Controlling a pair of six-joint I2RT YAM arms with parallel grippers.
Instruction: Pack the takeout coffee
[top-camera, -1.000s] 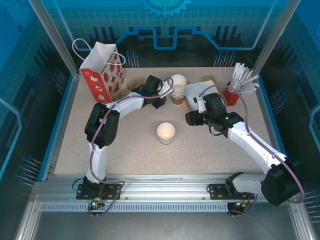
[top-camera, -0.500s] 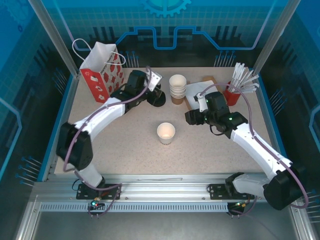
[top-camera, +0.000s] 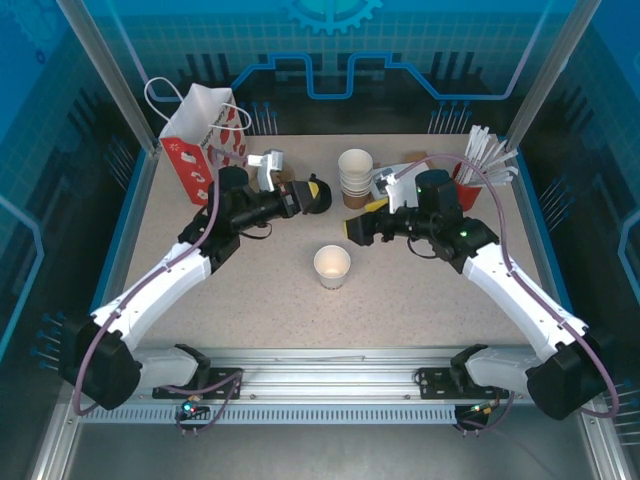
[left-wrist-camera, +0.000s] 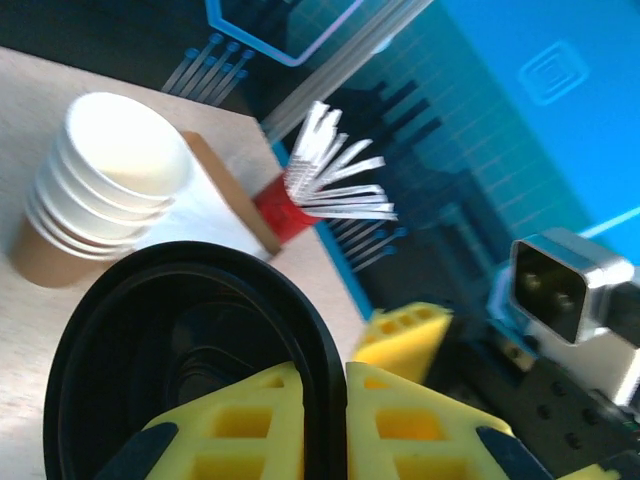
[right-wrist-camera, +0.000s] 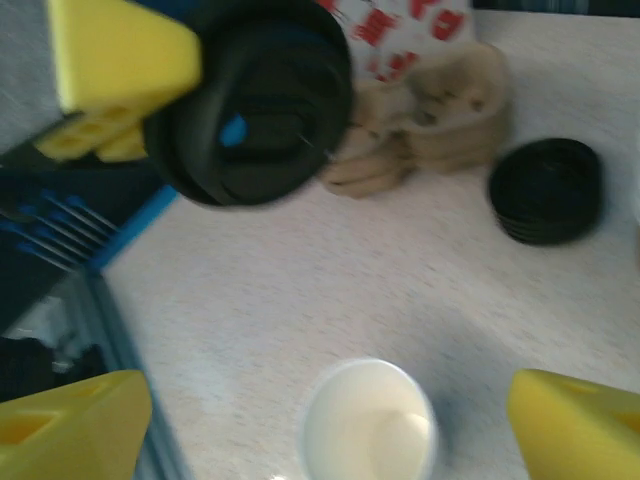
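Note:
My left gripper is pinching one edge of the black lid (right-wrist-camera: 192, 130). My open right gripper should keep moving toward the lid's free sides (right-wrist-camera: 335, 115) until its fingers span them.
The takeout coffee's paper cup (top-camera: 332, 266) stands alone mid-table, lidless, its pale inside showing. My left gripper (top-camera: 306, 193) hovers behind it, shut on the rim of a round black lid (left-wrist-camera: 180, 340), which is pinched between the yellow fingers (left-wrist-camera: 230, 425). The right wrist view shows that lid (right-wrist-camera: 255, 110) held up in the air. Just right of and behind the cup, my right gripper (top-camera: 362, 220) stands wide open with nothing in it, and the cup (right-wrist-camera: 368, 425) lies low between its fingertips (right-wrist-camera: 75, 425).
A stack of lidless paper cups (top-camera: 355, 176) stands at the back centre. A red-and-white paper bag (top-camera: 205, 145) is at the back left, and a red holder of white sticks (top-camera: 465, 185) at the back right. A stack of black lids (right-wrist-camera: 548, 190) rests on the table.
My left arm stretched out and turned its gripper rightward, lifting one black lid. My right gripper opened wide and swung left toward the lone cup.

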